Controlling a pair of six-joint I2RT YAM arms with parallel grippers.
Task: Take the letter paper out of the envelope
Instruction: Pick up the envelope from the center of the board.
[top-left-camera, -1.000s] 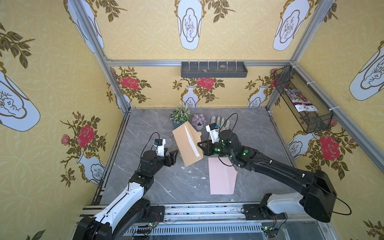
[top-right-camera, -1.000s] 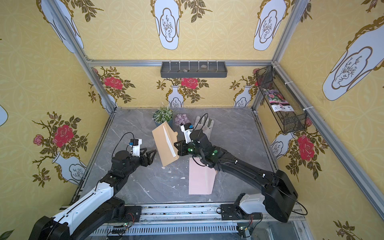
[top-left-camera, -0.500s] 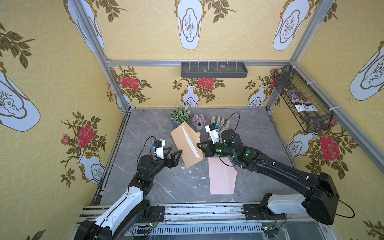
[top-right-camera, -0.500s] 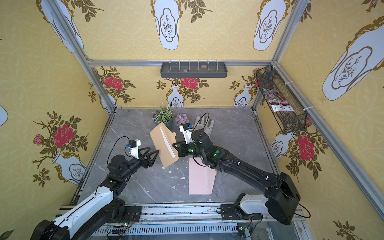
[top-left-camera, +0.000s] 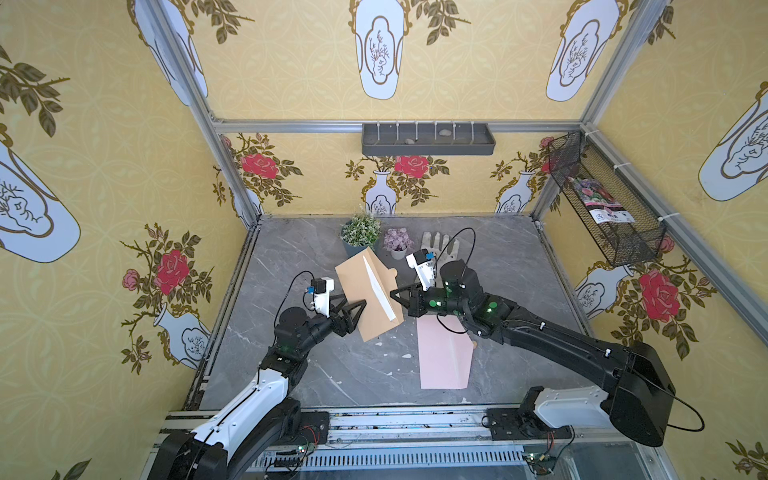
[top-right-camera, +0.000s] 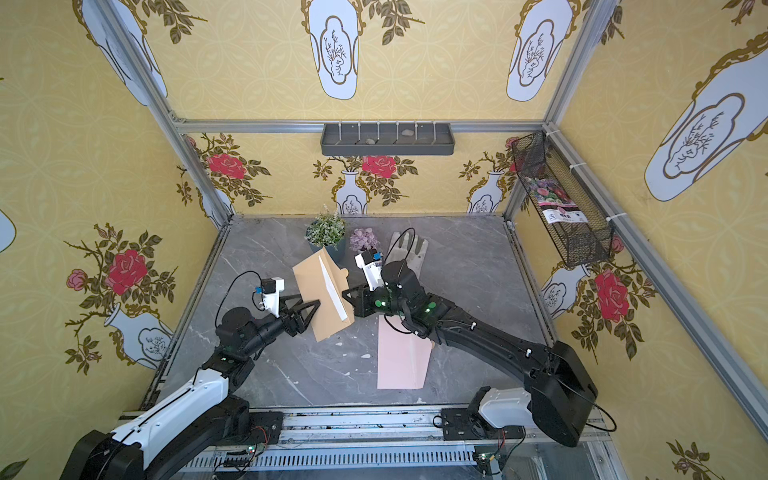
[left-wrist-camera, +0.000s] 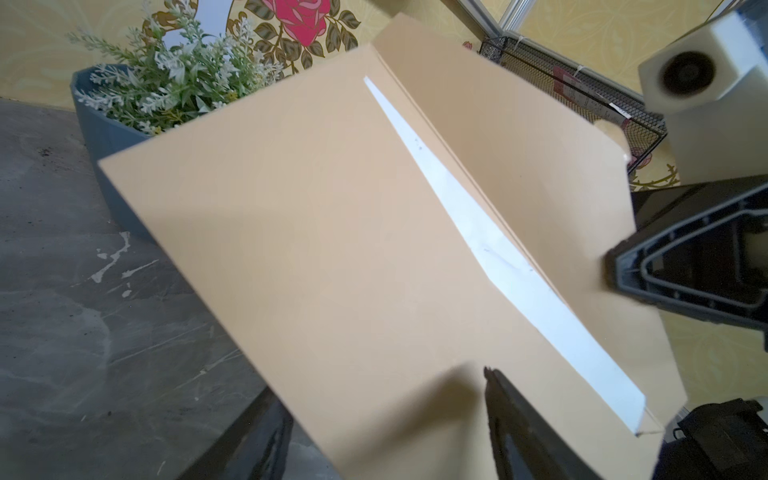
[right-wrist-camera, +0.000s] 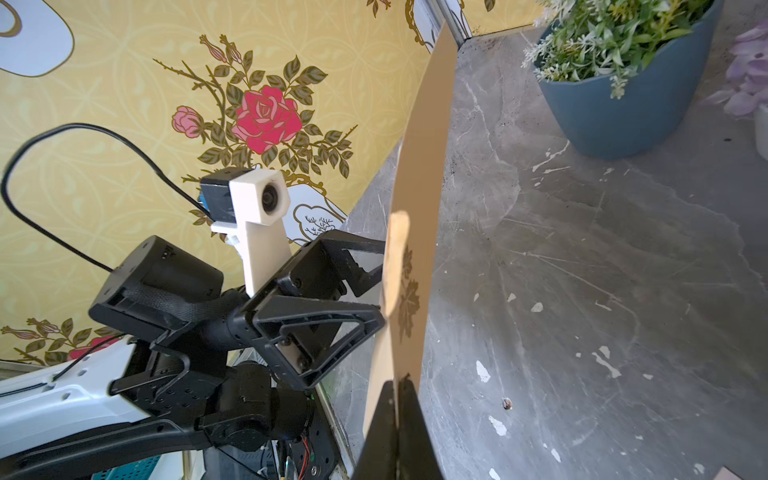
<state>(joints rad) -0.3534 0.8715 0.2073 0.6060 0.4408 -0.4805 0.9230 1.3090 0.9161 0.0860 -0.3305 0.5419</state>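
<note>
The envelope's flap (top-left-camera: 387, 277) is in my right gripper's closed fingers, so my left gripper should hold the envelope's opposite edge before my right gripper goes to the white letter paper (top-left-camera: 378, 287).
A brown envelope (top-left-camera: 365, 305) (top-right-camera: 322, 307) hangs tilted above the table, flap open. A white strip of letter paper (top-left-camera: 379, 291) (left-wrist-camera: 498, 253) shows along its mouth. My right gripper (top-left-camera: 392, 293) (right-wrist-camera: 395, 380) is shut on the envelope's flap side. My left gripper (top-left-camera: 355, 301) (left-wrist-camera: 382, 386) is open at the opposite edge. One of its fingers (left-wrist-camera: 511, 415) lies over the envelope's face, and the other sits behind the envelope. The jaws stand apart from the paper.
A pink sheet (top-left-camera: 442, 357) lies flat under the right arm. A green potted plant (top-left-camera: 359, 232), a small purple plant (top-left-camera: 397, 239) and a grey glove (top-left-camera: 436, 243) stand behind the envelope. A wire basket (top-left-camera: 602, 199) hangs on the right wall.
My left gripper has moved right until its open fingers straddle the envelope's edge, and they have narrowed a little. The right gripper has shifted the envelope slightly left and toward the front.
</note>
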